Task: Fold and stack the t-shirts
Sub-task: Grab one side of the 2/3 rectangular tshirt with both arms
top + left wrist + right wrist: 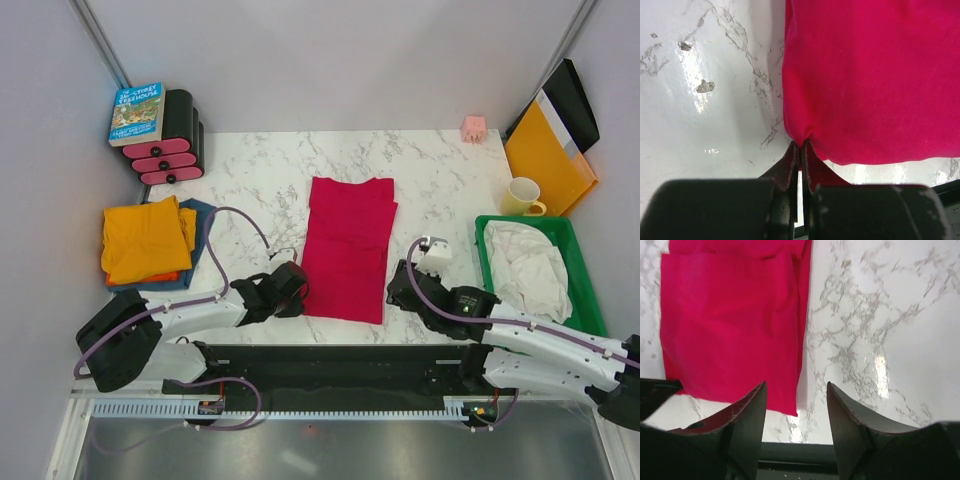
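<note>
The red t-shirt has a crosswise ridge (346, 241) halfway along it, so I expect its near end (343, 302) to fold over there onto the far end as I carry it.
The crimson red t-shirt (348, 248) lies folded into a long strip in the middle of the marble table (260, 170). My left gripper (300, 290) is at its near left corner, and the left wrist view shows that gripper (801, 145) shut on the pinched edge of the red t-shirt (870, 80). My right gripper (402, 287) stands open just right of the near right corner. In the right wrist view the right gripper (796, 384) has the near right corner of the red t-shirt showing between its fingers and the rest of the red t-shirt (735, 325) to its left. The orange t-shirt (145, 240) lies folded on the dark blue t-shirt (203, 212) at the left.
A green bin (481, 250) holding white cloth (530, 265) stands at the right, with a yellow mug (522, 196) and an orange-yellow folder (545, 155) behind it. A book (137, 113) leans on black and pink items (170, 150) at the back left. A small pink object (473, 127) sits at the far edge.
</note>
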`<move>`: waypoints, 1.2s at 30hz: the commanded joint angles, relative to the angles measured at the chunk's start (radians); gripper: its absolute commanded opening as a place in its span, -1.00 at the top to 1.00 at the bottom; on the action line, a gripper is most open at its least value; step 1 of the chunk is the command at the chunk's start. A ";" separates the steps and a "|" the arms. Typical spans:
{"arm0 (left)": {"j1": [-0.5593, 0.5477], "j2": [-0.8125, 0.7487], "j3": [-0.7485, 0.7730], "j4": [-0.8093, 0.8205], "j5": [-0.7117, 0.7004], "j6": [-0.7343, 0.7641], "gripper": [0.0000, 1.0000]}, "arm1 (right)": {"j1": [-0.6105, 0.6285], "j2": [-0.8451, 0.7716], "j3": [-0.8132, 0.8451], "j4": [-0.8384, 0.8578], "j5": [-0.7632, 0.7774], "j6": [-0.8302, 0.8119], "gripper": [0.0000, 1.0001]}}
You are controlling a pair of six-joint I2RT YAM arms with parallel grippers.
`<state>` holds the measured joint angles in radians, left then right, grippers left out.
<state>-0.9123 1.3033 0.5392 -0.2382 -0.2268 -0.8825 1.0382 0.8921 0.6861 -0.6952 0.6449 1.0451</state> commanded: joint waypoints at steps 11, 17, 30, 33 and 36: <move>-0.013 0.024 -0.025 -0.058 0.018 -0.015 0.96 | 0.207 0.232 -0.148 0.214 -0.054 0.217 -0.22; -0.014 -0.007 -0.035 -0.064 0.020 -0.007 0.96 | 0.207 0.223 -0.094 0.214 0.004 0.188 -0.22; -0.016 -0.035 -0.030 -0.078 0.024 -0.006 0.96 | 0.206 0.318 -0.198 0.258 -0.031 0.269 -0.21; -0.014 -0.036 -0.024 -0.081 0.024 -0.004 0.96 | 0.206 0.338 -0.218 0.266 -0.040 0.289 -0.20; -0.016 -0.041 -0.021 -0.084 0.026 -0.003 0.96 | 0.207 0.372 -0.235 0.289 -0.045 0.296 -0.17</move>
<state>-0.9188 1.2762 0.5285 -0.2592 -0.2058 -0.8833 1.2407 1.2175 0.4938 -0.4377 0.6174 1.2942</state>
